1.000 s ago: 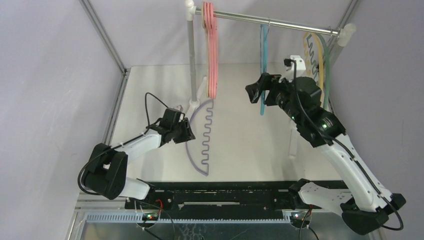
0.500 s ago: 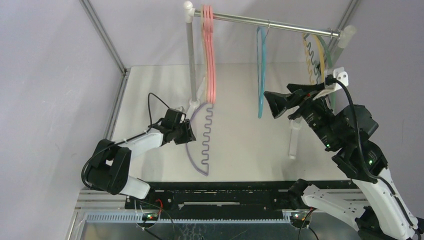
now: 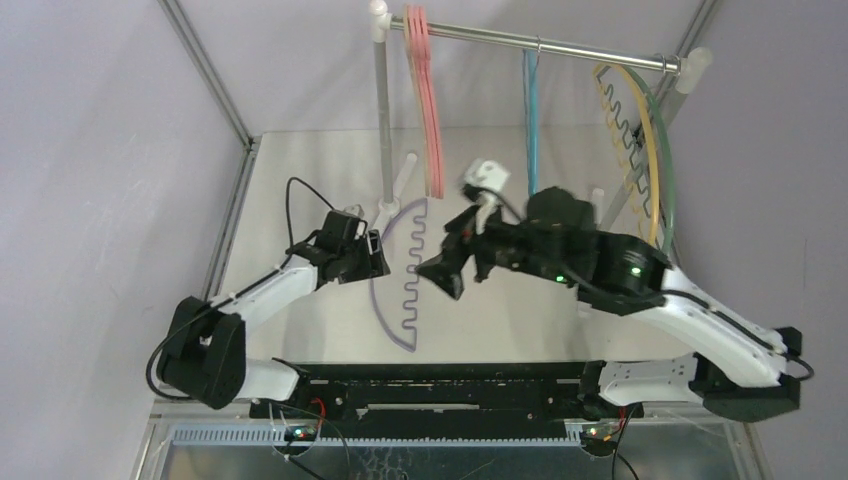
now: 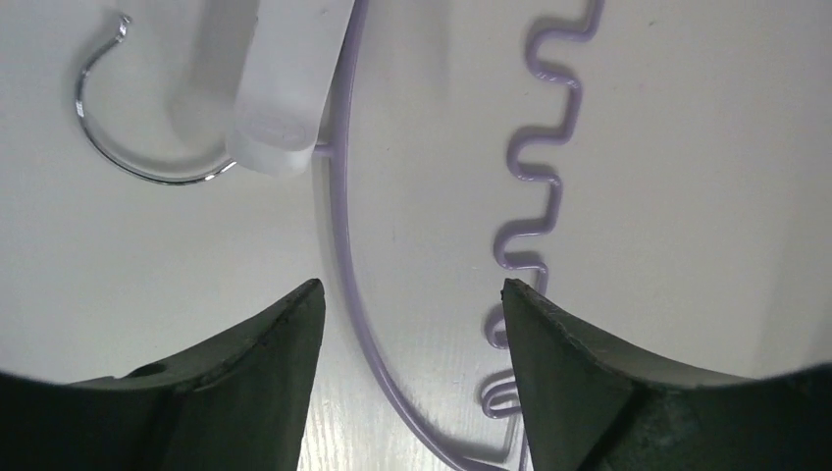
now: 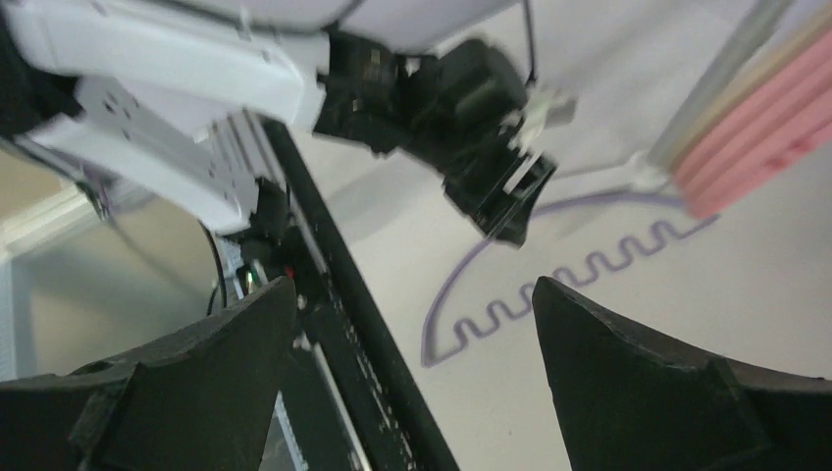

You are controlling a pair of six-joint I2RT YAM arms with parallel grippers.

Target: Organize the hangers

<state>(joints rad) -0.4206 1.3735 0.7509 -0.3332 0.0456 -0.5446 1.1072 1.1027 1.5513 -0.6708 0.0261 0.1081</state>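
The purple arc [image 4: 339, 218] under the hook is clear of the rack's white foot, so my right gripper should move next to that free part [image 4: 347, 275] until its fingers are on both sides of it.
A purple hanger [image 3: 409, 280] with a wavy bar lies flat on the table, its metal hook [image 4: 128, 157] by the rack's white foot [image 4: 285, 88]. My left gripper [image 3: 377, 262] is low over it and open. The purple arc [image 4: 343, 275] runs between the fingers, touching neither. My right gripper [image 3: 438, 275] hovers open and empty just right of the wavy bar; its wrist view shows the purple hanger [image 5: 549, 285] below. On the rail [image 3: 560, 45] hang pink hangers [image 3: 432, 110], a blue one [image 3: 530, 120], and yellow [image 3: 648, 150] and green [image 3: 668, 170] ones.
The rack's left pole [image 3: 382, 110] stands just behind my left gripper, and its right pole [image 3: 690, 70] is at the far right. A second white foot [image 3: 585, 295] sits under my right arm. Grey walls close in the white table [image 3: 300, 180].
My right arm has swung left from the blue hanger to high over the table's middle beside the purple hanger. The blue hanger hangs straight again. My left gripper barely moved.
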